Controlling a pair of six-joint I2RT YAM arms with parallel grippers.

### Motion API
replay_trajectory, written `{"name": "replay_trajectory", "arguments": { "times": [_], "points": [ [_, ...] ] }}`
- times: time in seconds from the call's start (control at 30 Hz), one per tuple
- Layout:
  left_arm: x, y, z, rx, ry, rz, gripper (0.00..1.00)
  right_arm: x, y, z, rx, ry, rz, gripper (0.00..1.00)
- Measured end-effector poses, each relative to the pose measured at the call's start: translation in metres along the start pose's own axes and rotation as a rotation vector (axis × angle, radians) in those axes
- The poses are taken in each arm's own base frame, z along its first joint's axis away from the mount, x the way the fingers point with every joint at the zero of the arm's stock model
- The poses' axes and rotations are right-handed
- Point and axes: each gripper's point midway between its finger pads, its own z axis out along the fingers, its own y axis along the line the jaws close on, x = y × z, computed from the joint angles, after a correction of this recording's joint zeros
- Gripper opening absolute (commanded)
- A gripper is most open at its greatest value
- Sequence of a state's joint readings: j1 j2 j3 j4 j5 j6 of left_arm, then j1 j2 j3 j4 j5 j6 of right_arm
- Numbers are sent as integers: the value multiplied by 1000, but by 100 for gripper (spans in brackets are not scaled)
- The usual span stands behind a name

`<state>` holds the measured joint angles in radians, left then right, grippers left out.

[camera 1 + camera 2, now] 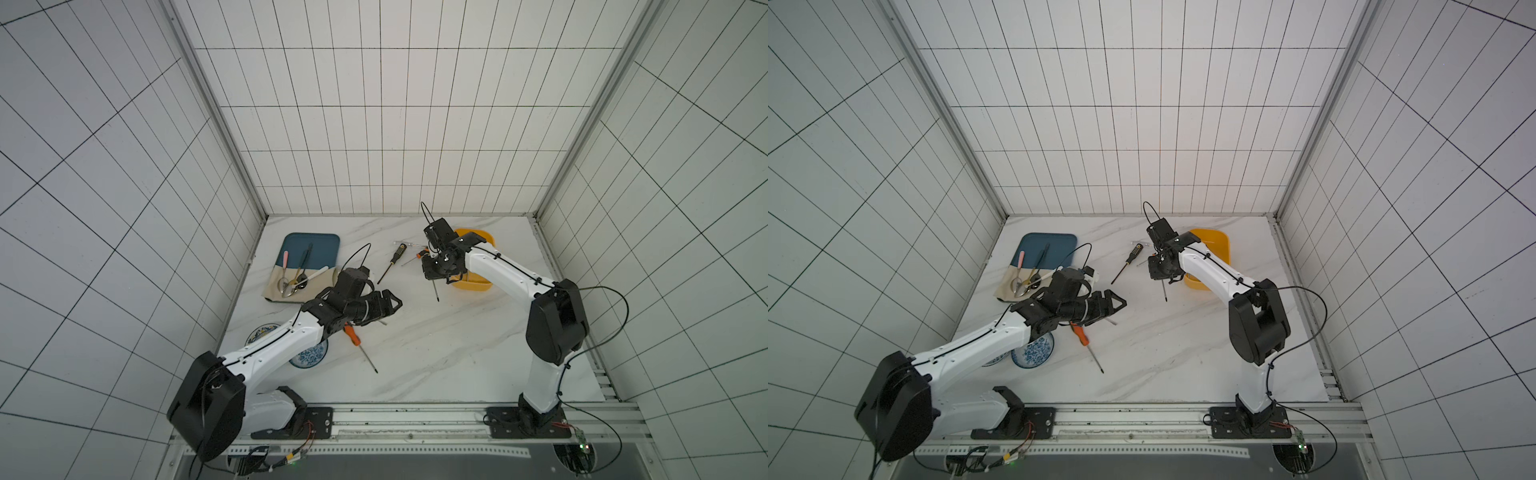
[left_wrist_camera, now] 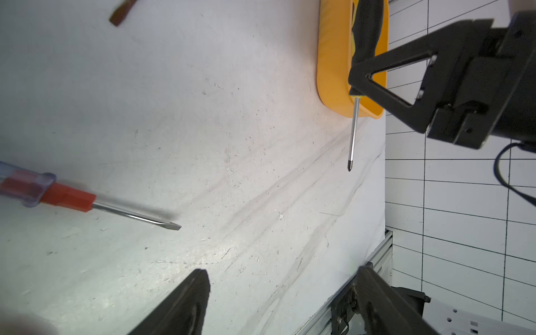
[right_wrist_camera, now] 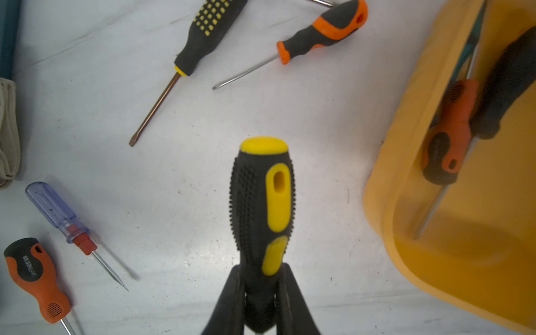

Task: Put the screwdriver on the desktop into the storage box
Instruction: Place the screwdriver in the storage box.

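Observation:
The black-and-yellow screwdriver (image 1: 436, 291) is lined up with the storage box's long side, so my right gripper goes on over the box's open bottom (image 1: 474, 281) and lets go there.
My right gripper (image 3: 262, 269) is shut on a black-and-yellow screwdriver (image 3: 262, 203), held above the desktop (image 1: 436, 353) just beside the yellow storage box (image 3: 435, 232). In both top views its shaft (image 1: 435, 291) points toward the front. An orange-and-black screwdriver (image 3: 449, 130) and a dark-handled one lie in the box. My left gripper (image 2: 284, 272) is open and empty over the desktop, near a clear-handled screwdriver (image 2: 43, 188) and an orange-handled one (image 1: 352, 335). A yellow-dotted black screwdriver (image 1: 398, 252) and a small orange-and-black one (image 3: 322, 29) lie near the back.
A dark blue tray (image 1: 311, 245) with spoons and a beige cloth sits at the back left. Blue patterned plates (image 1: 1034, 351) lie under my left arm. An aluminium rail (image 1: 415, 415) borders the front, and tiled walls close in the other sides.

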<state>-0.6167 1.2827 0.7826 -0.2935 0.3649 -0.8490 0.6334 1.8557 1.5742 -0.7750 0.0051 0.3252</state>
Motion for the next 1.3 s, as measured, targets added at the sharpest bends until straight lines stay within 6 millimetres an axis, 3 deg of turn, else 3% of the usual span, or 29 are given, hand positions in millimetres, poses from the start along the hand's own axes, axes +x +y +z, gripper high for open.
{"name": "replay_trajectory", "arguments": {
  "times": [0.2,0.57,0.73,1.07,1.3],
  "points": [
    [4,-8,13,-4,33,25,83,-14,-42,-7,36,-28,80,12],
    [6,-2,10,-35,34,31,83,-48,-136,-16,121,-82,254,12],
    [8,0,5,-43,25,31,83,-62,-166,-2,147,-81,296,12],
    [11,8,2,-71,21,25,83,-46,-193,41,176,16,338,12],
    [10,11,2,-80,21,20,83,-50,-198,47,176,19,340,13]
  ]
}}
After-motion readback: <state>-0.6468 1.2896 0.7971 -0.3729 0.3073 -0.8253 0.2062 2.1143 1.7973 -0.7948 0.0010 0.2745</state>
